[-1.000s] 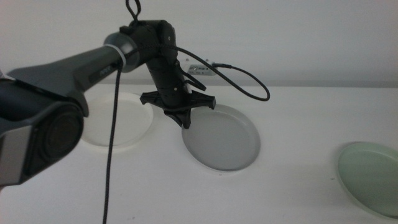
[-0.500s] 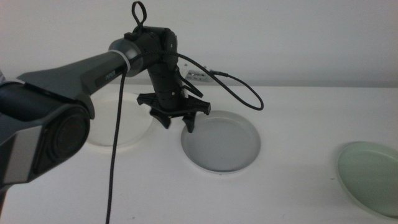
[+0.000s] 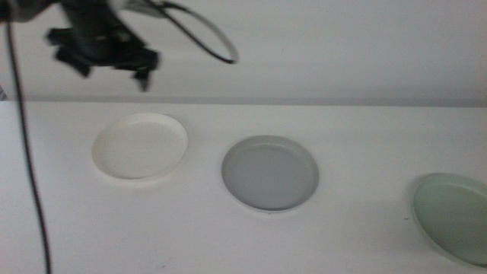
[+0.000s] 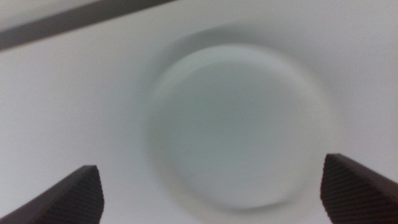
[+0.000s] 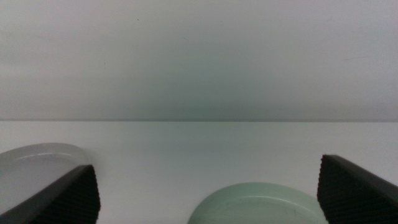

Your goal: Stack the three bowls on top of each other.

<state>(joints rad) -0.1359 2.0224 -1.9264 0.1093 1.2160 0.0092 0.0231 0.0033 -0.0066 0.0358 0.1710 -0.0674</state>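
The white bowl [image 3: 140,147] looks as wide as the grey bowl's round rim [image 3: 270,208]. The white bowl will cover up the grey bowl's inside when I stack it.
The white bowl [image 3: 140,144] lies at the left of the table, the grey bowl [image 3: 270,173] in the middle and the pale green bowl [image 3: 453,217] at the right edge, all flat and apart. My left gripper [image 3: 109,70] is blurred, open and empty, high above and behind the white bowl. In the left wrist view a blurred pale bowl [image 4: 242,124], probably the white one, lies below the wide-open left gripper [image 4: 211,168]. My right gripper [image 5: 205,174] is open and empty; its view shows the green bowl [image 5: 258,202] close and part of the grey bowl [image 5: 31,165].
A black cable [image 3: 23,144] hangs from the left arm down the picture's left side. The white table [image 3: 358,137] meets a pale wall at the back. The right arm is outside the middle view.
My left gripper opened and let go of the grey bowl's rim. The bowl dropped from tilted to flat. The gripper then rose and swung left to above the white bowl.
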